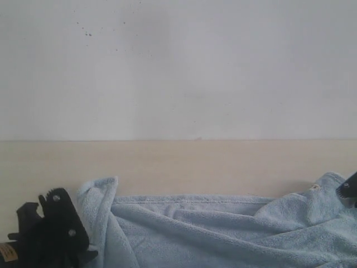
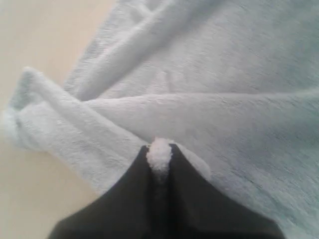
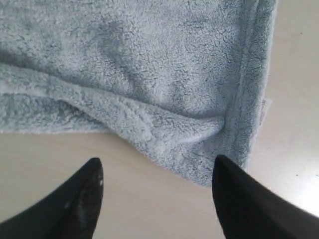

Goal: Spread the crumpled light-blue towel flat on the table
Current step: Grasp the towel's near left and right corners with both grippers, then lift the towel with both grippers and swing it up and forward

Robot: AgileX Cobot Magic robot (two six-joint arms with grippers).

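The towel's edge is centred ahead of my right gripper's open fingers. I keep moving toward the towel's fold near its tag until they straddle it.
The light-blue towel lies rumpled along the front of the beige table, with folds and a raised corner at its left end. My left gripper is shut on the towel, a tuft of its pile pinched between the black fingers; in the exterior view this gripper sits at the towel's left end. My right gripper stands open just above bare table, short of a towel corner with a stitched hem and a small white tag. Only a sliver of the right gripper shows at the exterior view's edge.
A plain white wall rises behind the table's far edge. Bare beige tabletop stretches between the towel and the wall.
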